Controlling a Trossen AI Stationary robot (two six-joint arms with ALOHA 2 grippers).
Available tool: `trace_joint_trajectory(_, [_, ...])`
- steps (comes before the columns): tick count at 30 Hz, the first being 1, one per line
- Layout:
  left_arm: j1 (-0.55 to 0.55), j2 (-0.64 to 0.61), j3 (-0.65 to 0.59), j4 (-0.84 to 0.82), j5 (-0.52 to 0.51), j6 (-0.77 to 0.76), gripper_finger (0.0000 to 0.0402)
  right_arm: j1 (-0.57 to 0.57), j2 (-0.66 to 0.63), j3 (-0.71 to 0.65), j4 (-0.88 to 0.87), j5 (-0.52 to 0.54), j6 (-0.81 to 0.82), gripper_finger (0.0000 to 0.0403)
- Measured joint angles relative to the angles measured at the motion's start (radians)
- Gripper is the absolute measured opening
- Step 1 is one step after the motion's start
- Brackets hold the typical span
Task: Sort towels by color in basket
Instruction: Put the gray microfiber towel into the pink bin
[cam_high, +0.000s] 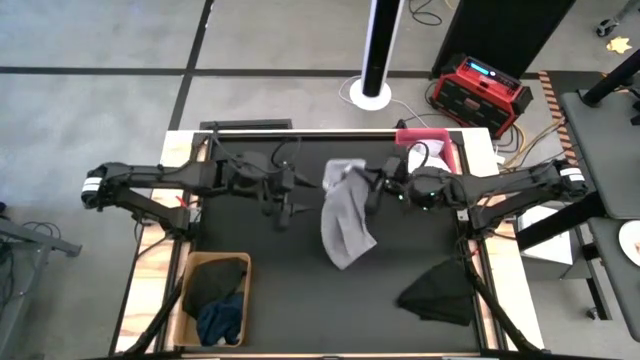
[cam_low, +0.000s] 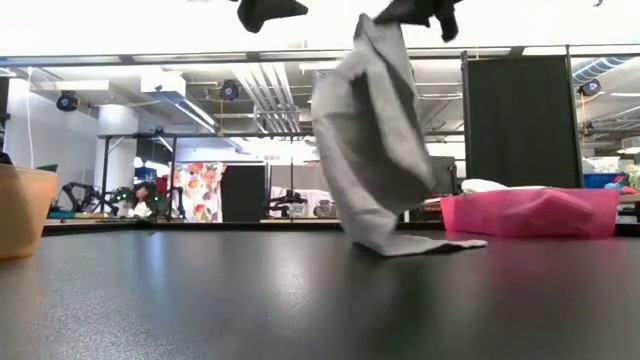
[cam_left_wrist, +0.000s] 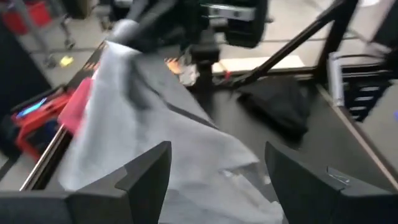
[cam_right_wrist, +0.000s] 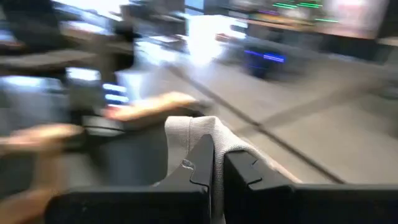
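Note:
I expect the light grey towel (cam_high: 346, 222) to sag in folds between my grippers when I lift its free side, because it hangs loosely from its bunched top (cam_high: 352, 178).
A light grey towel (cam_high: 346, 228) hangs at the table's middle from my right gripper (cam_high: 376, 190), which is shut on its top. Its lower end (cam_low: 410, 243) lies on the table. My left gripper (cam_high: 284, 206) is open and hovers just left of the towel, apart from it; in the left wrist view its fingers (cam_left_wrist: 146, 180) frame the grey towel (cam_left_wrist: 155, 143). A black towel (cam_high: 440, 293) lies crumpled on the table's near right part. Black and navy blue towels (cam_high: 222, 300) lie in a tan basket (cam_high: 190, 275) at the near left corner. My right gripper (cam_right_wrist: 217, 155) pinches a bunched fold at the grey towel's top (cam_right_wrist: 199, 127) between its two fingers, coming level from the table's right. The towel hangs slack below the fingers (cam_low: 375, 130), lifted except for its lower end, which rests on the table.
A pink bin (cam_high: 432, 152) stands at the table's far right, behind the right gripper, with something white in it. Beyond the far edge stand a white pole base (cam_high: 371, 95) and a red case (cam_high: 480, 92). Bare black tabletop (cam_high: 300, 300) lies between basket and black towel.

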Motion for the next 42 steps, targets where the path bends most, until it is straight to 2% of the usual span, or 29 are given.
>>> trace_joint_trajectory(2, [-0.004, 0.01, -0.012, 0.001, -0.052, -0.026, 0.0244, -0.001, 0.0, 0.002, -0.042, 0.122, 0.01, 0.0008])
trace_joint_trajectory(4, [-0.003, 0.025, -0.028, 0.004, -0.072, -0.052, 0.0244, -0.001, -0.003, 0.004, -0.044, 0.156, 0.011, 0.0008])
trace_joint_trajectory(8, [-0.003, 0.067, -0.067, 0.015, -0.076, -0.097, 0.0244, 0.007, -0.005, 0.014, -0.043, 0.139, 0.006, 0.0009])
trace_joint_trajectory(12, [-0.004, 0.131, -0.108, 0.121, -0.08, -0.144, 0.0244, 0.011, -0.004, 0.021, -0.04, 0.137, -0.009, 0.0009])
trace_joint_trajectory(16, [-0.001, 0.204, -0.141, 0.279, -0.195, -0.151, 0.0244, 0.022, -0.003, 0.024, -0.039, 0.136, -0.019, 0.0009])
trace_joint_trajectory(19, [0.011, 0.249, -0.138, 0.314, -0.252, -0.147, 0.0244, 0.034, -0.003, 0.024, -0.037, 0.133, -0.021, 0.0009])
trace_joint_trajectory(31, [0.053, 0.361, -0.139, 0.367, -0.279, -0.227, 0.0244, 0.062, -0.003, 0.024, -0.039, 0.129, -0.032, 0.0009])
trace_joint_trajectory(36, [0.051, 0.39, -0.144, 0.399, -0.175, -0.23, 0.0244, 0.062, -0.003, 0.024, -0.04, 0.129, -0.037, 0.0009])
trace_joint_trajectory(42, [0.049, 0.447, -0.144, 0.534, -0.157, -0.206, 0.0243, 0.062, -0.002, 0.024, -0.044, 0.128, -0.038, 0.0009])
